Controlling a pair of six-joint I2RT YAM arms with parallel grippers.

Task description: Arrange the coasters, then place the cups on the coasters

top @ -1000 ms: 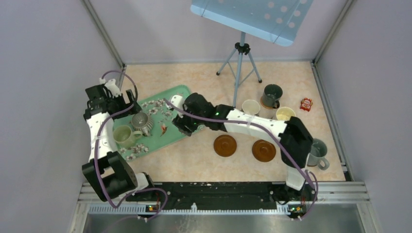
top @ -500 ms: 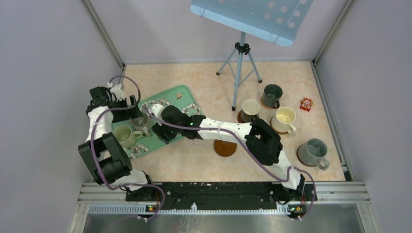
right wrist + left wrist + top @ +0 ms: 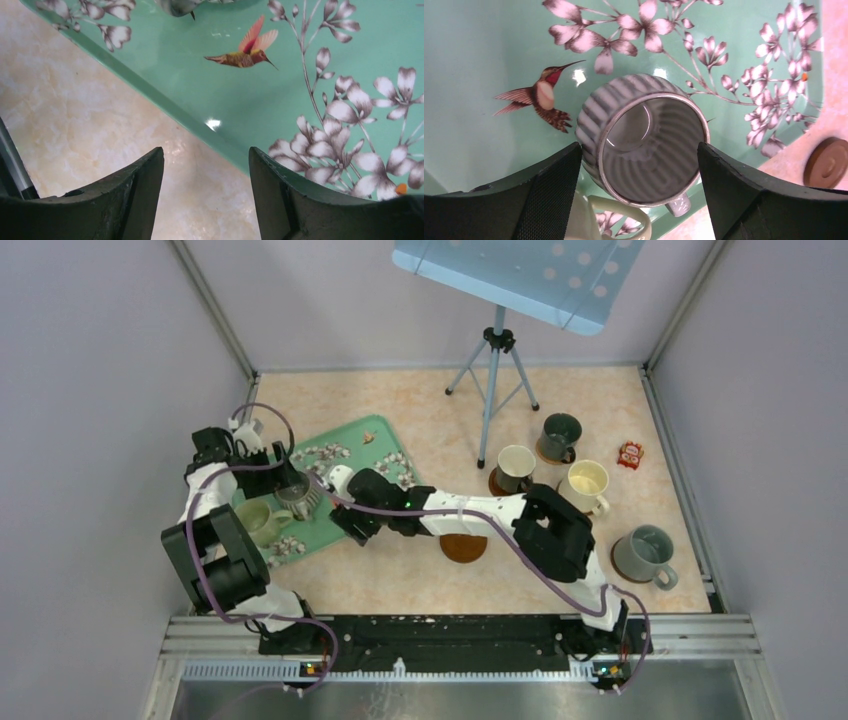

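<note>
I can see the ribbed grey cup's handle [image 3: 680, 205] pointing toward the tray's near edge, so my left gripper should move back while my right gripper grabs the cup by its handle.
The ribbed grey cup [image 3: 644, 140] is held just above the green floral tray [image 3: 474, 75], next to a pale green cup [image 3: 258, 520]. My left gripper [image 3: 639, 147] is closed on the ribbed cup and holds it, its fingers against the cup's wall on both sides. My right gripper [image 3: 206, 150] is open and empty over the tray's [image 3: 210, 90] near edge. One bare coaster [image 3: 463, 547] lies partly under the right arm. To the right, the dark green [image 3: 560, 435], dark cream-lined [image 3: 515, 465], cream-white [image 3: 585, 483] and grey-blue [image 3: 645, 553] cups each stand on a coaster.
A tripod [image 3: 495, 390] stands at the back centre under a blue panel. A small red packet [image 3: 630, 453] lies at the far right. The right arm stretches low across the table from its base to the tray [image 3: 370, 425]. Walls close in on three sides.
The right arm has come down over the tray's near edge. The left gripper has come down around the ribbed cup and its jaws have narrowed.
</note>
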